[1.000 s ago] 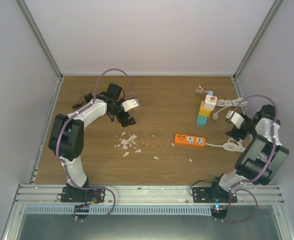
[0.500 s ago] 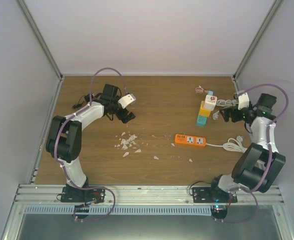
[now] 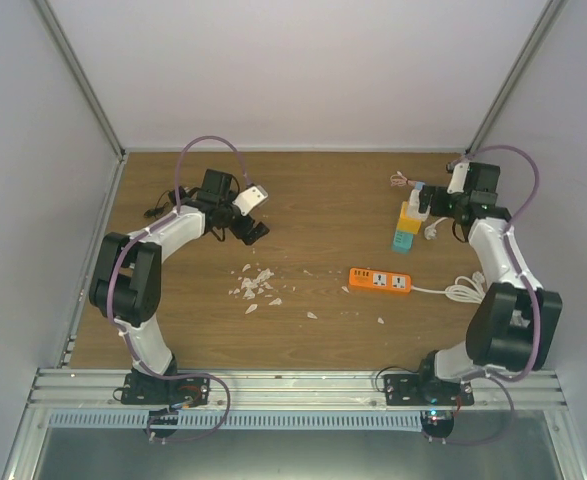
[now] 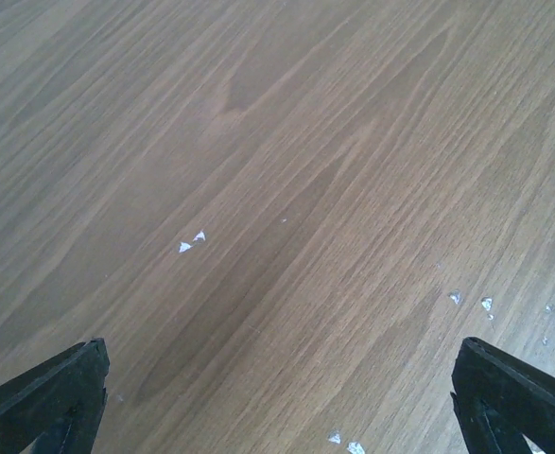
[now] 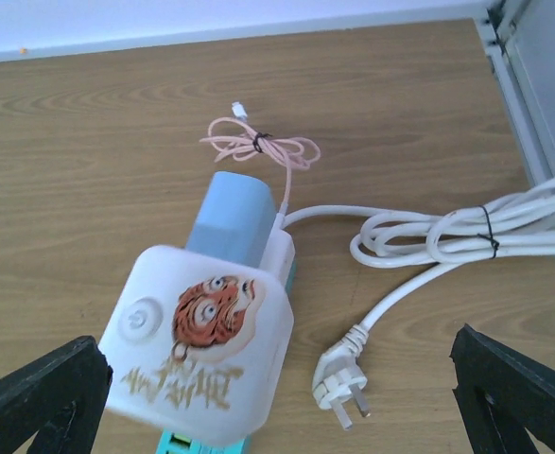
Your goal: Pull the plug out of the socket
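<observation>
The white cube plug (image 5: 199,342) fits between my right gripper's open fingers, so I keep moving closer until they are around its two sides (image 5: 277,355), then close them.
A white cube plug with a tiger face (image 5: 201,355) sits in a teal and yellow socket strip (image 5: 197,443) at the back right; it also shows in the top view (image 3: 419,201). Behind it on the strip (image 3: 405,230) are a blue plug (image 5: 234,213) and a small white charger (image 5: 282,253) with a pink cable (image 5: 258,147). My right gripper (image 5: 277,378) is open wide, just above and to the right of the cube plug, touching nothing; in the top view it (image 3: 436,207) is beside the plug. My left gripper (image 4: 282,350) is open and empty over bare wood at the back left (image 3: 251,228).
A coiled white cord (image 5: 466,232) ends in a loose three-pin plug (image 5: 343,388) right of the strip. An orange power strip (image 3: 381,281) with its white cord (image 3: 463,291) lies mid-table. White scraps (image 3: 256,285) lie near the centre. Walls enclose the table.
My right arm swung from the right edge back and left until its gripper reached the cube plug. My left gripper drew slightly back and left.
</observation>
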Robot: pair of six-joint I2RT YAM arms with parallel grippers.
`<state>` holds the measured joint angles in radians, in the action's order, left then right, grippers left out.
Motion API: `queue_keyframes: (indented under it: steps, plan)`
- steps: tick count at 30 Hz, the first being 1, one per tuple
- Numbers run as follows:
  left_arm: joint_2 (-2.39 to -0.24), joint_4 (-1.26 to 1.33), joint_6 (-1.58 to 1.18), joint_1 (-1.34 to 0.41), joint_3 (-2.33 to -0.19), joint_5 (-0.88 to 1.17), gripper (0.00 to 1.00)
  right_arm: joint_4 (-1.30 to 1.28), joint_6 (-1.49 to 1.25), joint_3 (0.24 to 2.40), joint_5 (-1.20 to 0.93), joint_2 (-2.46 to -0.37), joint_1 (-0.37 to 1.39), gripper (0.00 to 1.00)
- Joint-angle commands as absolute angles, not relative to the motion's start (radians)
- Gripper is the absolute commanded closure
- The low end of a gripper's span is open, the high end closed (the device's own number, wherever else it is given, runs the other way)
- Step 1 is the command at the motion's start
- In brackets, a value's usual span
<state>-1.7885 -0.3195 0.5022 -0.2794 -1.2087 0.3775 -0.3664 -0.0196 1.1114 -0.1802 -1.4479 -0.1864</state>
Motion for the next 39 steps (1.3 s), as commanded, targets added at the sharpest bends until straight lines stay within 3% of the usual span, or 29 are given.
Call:
queue_keyframes:
  steps: [1, 18, 31, 39]
  plan:
    - [-1.735, -0.238, 0.465, -0.271, -1.192, 0.398, 0.01, -0.389, -0.15, 1.164, -0.081, -1.52, -0.152, 0.0]
    - [-1.726, -0.22, 0.442, -0.261, -1.194, 0.414, 0.01, -0.374, -0.218, 1.187, 0.087, -1.63, -0.055, 0.01]
    - [-1.715, -0.235, 0.422, -0.217, -1.204, 0.4, 0.01, -0.367, -0.225, 1.172, 0.191, -1.65, -0.026, 0.23]
    - [-1.713, -0.242, 0.414, -0.198, -1.203, 0.413, 0.01, -0.382, -0.237, 1.18, 0.149, -1.664, -0.025, 0.36]
